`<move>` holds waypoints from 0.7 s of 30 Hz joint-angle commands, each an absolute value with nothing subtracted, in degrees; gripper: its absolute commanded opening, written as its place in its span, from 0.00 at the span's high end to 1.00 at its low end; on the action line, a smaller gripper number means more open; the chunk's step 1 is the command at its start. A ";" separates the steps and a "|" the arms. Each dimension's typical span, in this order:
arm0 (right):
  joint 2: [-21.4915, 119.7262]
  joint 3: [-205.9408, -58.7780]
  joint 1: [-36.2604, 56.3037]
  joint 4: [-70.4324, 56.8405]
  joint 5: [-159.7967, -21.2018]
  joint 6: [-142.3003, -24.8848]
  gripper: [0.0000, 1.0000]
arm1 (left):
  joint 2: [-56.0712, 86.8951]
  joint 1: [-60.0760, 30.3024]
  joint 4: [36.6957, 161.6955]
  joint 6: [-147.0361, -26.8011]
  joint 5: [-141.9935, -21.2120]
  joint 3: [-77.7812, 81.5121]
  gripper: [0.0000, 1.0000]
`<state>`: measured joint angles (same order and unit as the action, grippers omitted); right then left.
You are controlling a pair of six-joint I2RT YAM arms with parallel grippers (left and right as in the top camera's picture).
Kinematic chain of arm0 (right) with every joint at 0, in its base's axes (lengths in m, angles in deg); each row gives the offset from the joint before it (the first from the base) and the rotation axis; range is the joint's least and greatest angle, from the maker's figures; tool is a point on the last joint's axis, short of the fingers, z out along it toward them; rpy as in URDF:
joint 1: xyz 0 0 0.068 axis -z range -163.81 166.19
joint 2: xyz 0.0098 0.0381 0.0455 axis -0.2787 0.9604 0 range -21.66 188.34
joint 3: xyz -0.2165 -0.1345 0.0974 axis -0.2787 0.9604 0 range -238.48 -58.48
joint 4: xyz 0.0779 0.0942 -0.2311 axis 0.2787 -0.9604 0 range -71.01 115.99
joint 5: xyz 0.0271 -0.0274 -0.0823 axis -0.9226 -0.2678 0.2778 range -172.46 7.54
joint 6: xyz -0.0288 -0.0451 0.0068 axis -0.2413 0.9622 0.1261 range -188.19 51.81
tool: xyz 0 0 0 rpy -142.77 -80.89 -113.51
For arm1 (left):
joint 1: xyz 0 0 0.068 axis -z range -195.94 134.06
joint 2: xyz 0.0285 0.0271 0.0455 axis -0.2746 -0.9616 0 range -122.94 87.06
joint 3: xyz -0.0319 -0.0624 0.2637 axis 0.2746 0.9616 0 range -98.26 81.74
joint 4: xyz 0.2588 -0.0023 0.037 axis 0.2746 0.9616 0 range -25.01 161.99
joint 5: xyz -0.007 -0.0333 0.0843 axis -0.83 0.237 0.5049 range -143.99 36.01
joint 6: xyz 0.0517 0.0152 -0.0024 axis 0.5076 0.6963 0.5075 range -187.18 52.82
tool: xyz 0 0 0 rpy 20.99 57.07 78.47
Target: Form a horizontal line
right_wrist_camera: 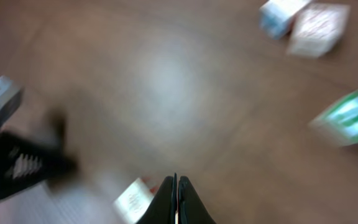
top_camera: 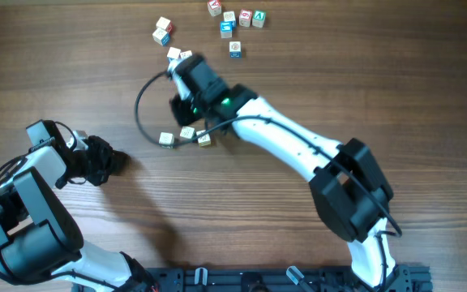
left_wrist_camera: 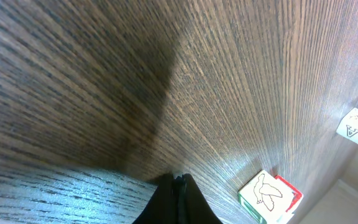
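The middle cube [top_camera: 187, 132] sits farther outward than the cubes beside it, so the robot's right gripper should return to the row [top_camera: 204, 139] and nudge its cubes into line with closed fingers.
Three small pale cubes lie in a rough row: left [top_camera: 167, 139], middle [top_camera: 187, 132] and right [top_camera: 204, 139]. The left one sits a small gap away and the row is not straight. The right arm partly covers the middle one. My right gripper [top_camera: 178, 63] is shut and empty, beyond that row, next to two more pale cubes [top_camera: 173, 53] [top_camera: 186, 56]. In the blurred right wrist view its shut fingers [right_wrist_camera: 176, 186] are beside a pale cube [right_wrist_camera: 132, 200]. My left gripper [top_camera: 110, 162] is shut and empty at the left. Its jaws [left_wrist_camera: 179, 182] are near a bird-picture cube [left_wrist_camera: 269, 196].
Several coloured letter cubes are scattered at the back: a pair [top_camera: 163, 31], a cluster [top_camera: 237, 18] and a blue one [top_camera: 235, 49]. A black cable [top_camera: 140, 113] loops left of the right wrist. An "A" cube [left_wrist_camera: 356, 124] shows in the left wrist view.
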<state>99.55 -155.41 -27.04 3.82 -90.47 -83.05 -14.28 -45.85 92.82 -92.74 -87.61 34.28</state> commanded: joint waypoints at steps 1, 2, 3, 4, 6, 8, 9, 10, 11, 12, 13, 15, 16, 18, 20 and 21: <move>101.28 -155.54 -24.74 6.02 -87.08 -79.85 0.96 | -14.08 -46.04 92.87 -91.37 -84.47 35.33 0.96; 102.00 -155.54 -24.59 7.01 -89.05 -80.53 0.96 | -14.08 -46.04 92.85 -91.37 -84.42 35.33 0.96; 102.68 -155.54 -24.55 8.17 -91.97 -80.47 0.96 | -14.08 -46.04 92.69 -91.37 -84.27 35.33 0.96; 103.09 -155.54 -24.57 9.08 -93.50 -80.25 0.95 | -14.08 -46.00 92.61 -91.39 -84.18 35.33 0.96; 104.16 -155.54 -24.83 9.96 -93.29 -80.27 0.96 | -14.08 -45.83 92.23 -91.39 -84.07 35.33 0.96; 105.69 -155.54 -24.87 10.24 -93.26 -80.12 0.96 | -14.08 -45.65 92.19 -91.39 -84.07 35.33 0.96; 106.35 -155.54 -24.87 10.46 -93.26 -80.16 0.95 | -14.08 -45.63 92.23 -91.39 -84.07 35.33 0.96; 107.07 -155.54 -24.81 10.72 -93.29 -80.16 0.95 | -14.08 -45.61 92.26 -91.39 -84.07 35.33 0.95; 107.44 -155.54 -24.79 10.96 -93.29 -80.18 0.96 | -14.08 -45.61 92.26 -91.39 -84.07 35.33 0.95; 107.73 -155.54 -24.79 11.23 -93.37 -80.20 0.95 | -14.08 -45.63 92.26 -91.39 -84.07 35.33 0.95; 107.75 -155.54 -24.79 11.23 -93.40 -80.16 0.96 | -14.08 -45.61 92.26 -91.39 -84.07 35.33 0.95; 107.75 -155.54 -24.92 11.14 -93.53 -80.14 0.96 | -14.08 -45.61 92.23 -91.39 -84.07 35.33 0.95; 107.97 -155.54 -25.00 10.68 -93.53 -80.18 0.95 | -14.08 -45.63 92.23 -91.39 -84.07 35.33 0.95; 108.95 -155.54 -25.11 10.31 -94.07 -80.18 0.95 | -14.08 -45.61 92.26 -91.39 -84.07 35.33 0.95; 109.17 -155.54 -25.40 10.18 -94.38 -80.16 0.95 | -14.08 -45.61 92.26 -91.39 -84.07 35.33 0.95; 109.19 -155.54 -25.46 9.61 -94.34 -79.94 0.95 | -14.08 -45.63 92.23 -91.39 -84.07 35.33 0.94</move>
